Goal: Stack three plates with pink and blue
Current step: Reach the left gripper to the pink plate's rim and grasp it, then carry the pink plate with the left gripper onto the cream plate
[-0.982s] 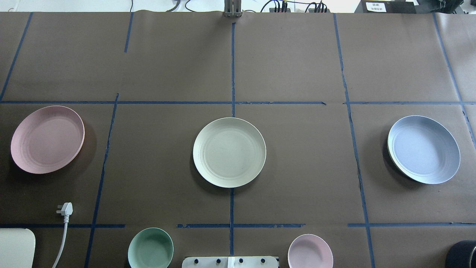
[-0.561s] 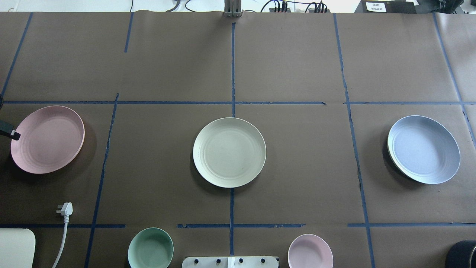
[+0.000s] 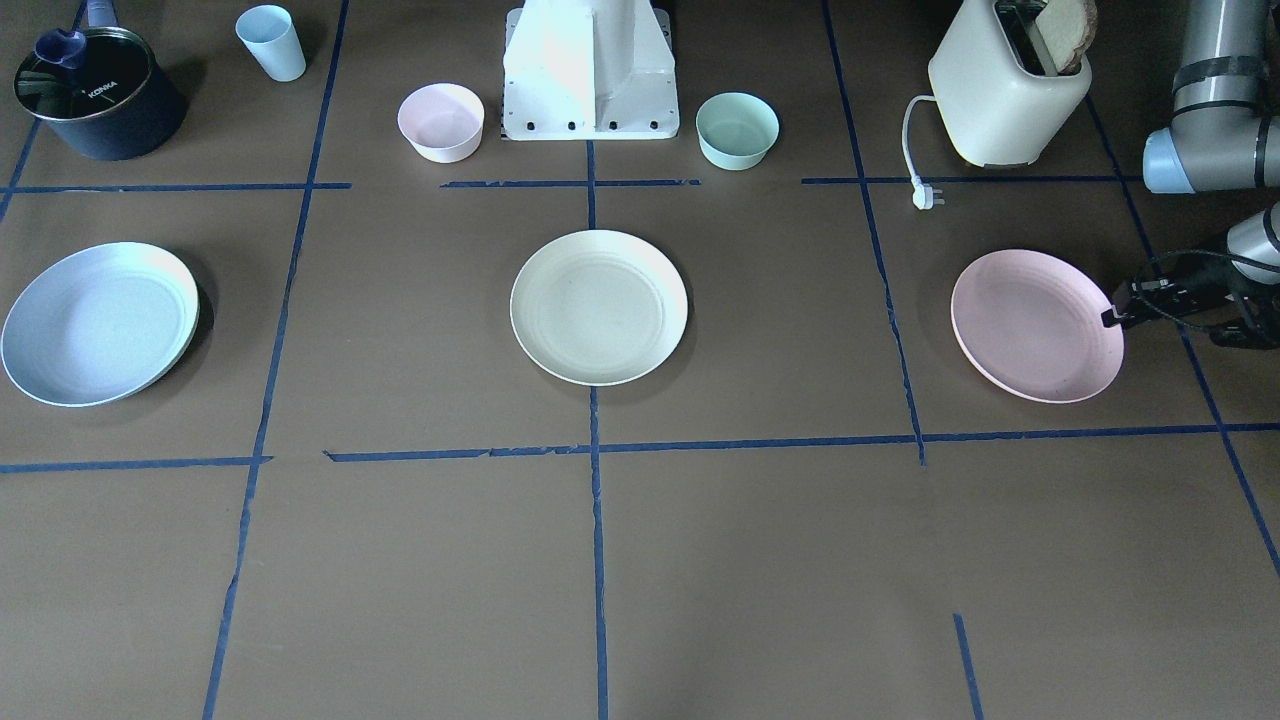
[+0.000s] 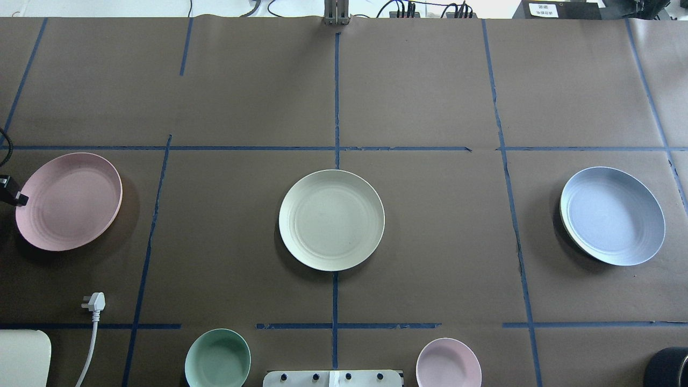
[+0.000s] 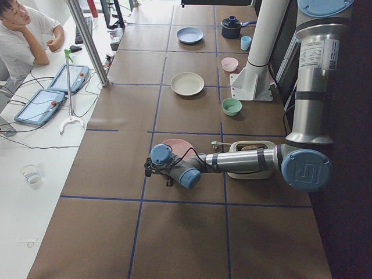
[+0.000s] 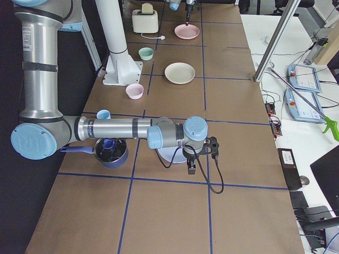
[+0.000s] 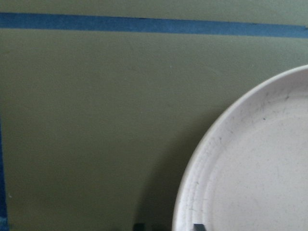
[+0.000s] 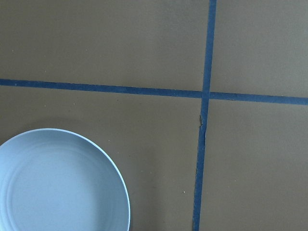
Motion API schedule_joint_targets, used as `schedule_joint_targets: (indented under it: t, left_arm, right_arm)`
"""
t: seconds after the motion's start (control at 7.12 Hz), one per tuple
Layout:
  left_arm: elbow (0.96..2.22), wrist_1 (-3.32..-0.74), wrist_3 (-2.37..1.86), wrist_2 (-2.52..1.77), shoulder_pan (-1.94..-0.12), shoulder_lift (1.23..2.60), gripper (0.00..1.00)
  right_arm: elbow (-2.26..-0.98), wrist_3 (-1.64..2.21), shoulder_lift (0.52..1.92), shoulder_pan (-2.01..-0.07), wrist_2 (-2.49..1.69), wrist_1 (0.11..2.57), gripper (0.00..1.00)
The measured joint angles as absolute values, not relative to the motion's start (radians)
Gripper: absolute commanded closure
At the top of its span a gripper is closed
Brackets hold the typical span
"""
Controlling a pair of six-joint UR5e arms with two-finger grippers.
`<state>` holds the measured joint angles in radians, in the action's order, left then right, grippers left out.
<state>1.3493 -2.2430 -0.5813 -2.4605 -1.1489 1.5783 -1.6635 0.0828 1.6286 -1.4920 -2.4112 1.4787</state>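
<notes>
The pale pink plate [image 3: 1038, 325] will sit inside the cream plate [image 3: 599, 307] and cover it when I stack them, because the cream plate is round, shallow and just as wide.
Three plates lie in a row on the brown table. The pale pink plate [image 4: 69, 201] is on my left, the cream plate [image 4: 331, 220] in the middle, and the light blue plate [image 4: 612, 215] on my right. My left gripper [image 4: 19, 199] is low at the pink plate's outer rim [image 3: 1035, 325]. In the left wrist view its two fingertips [image 7: 139, 226] stand apart, one on each side of the rim [image 7: 192, 192], and it is closing. My right gripper [image 6: 192, 168] hangs by the blue plate [image 8: 57, 183]. It is open.
Near my base [image 3: 590, 70] stand a small pink bowl [image 3: 441, 122] and a mint bowl [image 3: 737, 130]. A toaster [image 3: 1005, 90] with its loose plug [image 3: 925, 198] is behind the pink plate. A dark pot [image 3: 95, 95] and a blue cup [image 3: 271, 42] are behind the blue plate.
My left gripper has come into the overhead view from the left edge and reached the pink plate's rim. The plates have not moved.
</notes>
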Motion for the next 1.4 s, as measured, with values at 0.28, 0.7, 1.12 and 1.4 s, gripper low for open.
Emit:
schedule_joint_targets:
  t: [0.28, 0.7, 1.12, 1.4]
  left_arm:
    - [1.343, -2.242, -0.582, -2.461, -1.135, 1.596, 1.00]
    - [1.375, -2.242, -0.623, -2.524, -1.129, 1.664, 1.00]
    - [1.425, -2.244, -0.865, -2.675, -1.061, 1.894, 1.00]
    - [1.459, -2.240, -1.055, -2.560, -0.876, 2.052, 1.00]
  right_arm:
    - [-1.659, 0.083, 1.631, -1.491, -2.417, 1.479, 0.00]
    - [-1.658, 0.084, 1.635, -1.491, -2.454, 1.479, 0.00]
    - [-1.662, 0.086, 1.624, -1.490, -2.471, 1.477, 0.00]
    - [-1.664, 0.087, 1.620, -1.485, -2.472, 1.477, 0.00]
